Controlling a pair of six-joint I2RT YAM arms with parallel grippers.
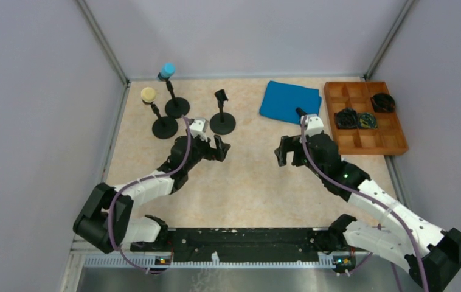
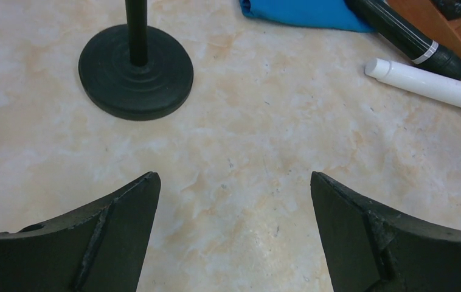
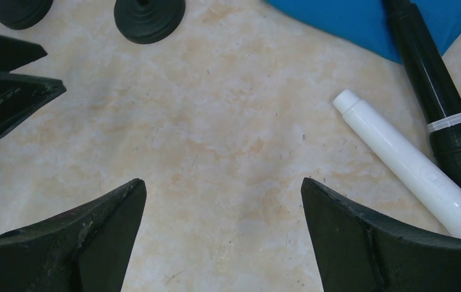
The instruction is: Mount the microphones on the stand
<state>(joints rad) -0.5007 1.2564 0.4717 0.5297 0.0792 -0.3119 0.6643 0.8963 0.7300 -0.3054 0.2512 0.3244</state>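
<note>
My left gripper's open fingers have the empty stand's pole clear ahead of them, so I should carry on going in until they straddle it below the clip.
The light blue microphone and the cream microphone stand upright in two black stands at the back left. A third stand has an empty clip; its base also shows in the left wrist view. The black microphone lies partly on a blue cloth, with the white microphone beside it on the table; both also show in the left wrist view, black and white. My left gripper is open and empty near the empty stand. My right gripper is open and empty, left of the white microphone.
The blue cloth lies at the back centre-right. A wooden compartment tray with several dark coiled items stands at the back right. Grey walls close in the table on three sides. My left gripper's fingers show at the left of the right wrist view.
</note>
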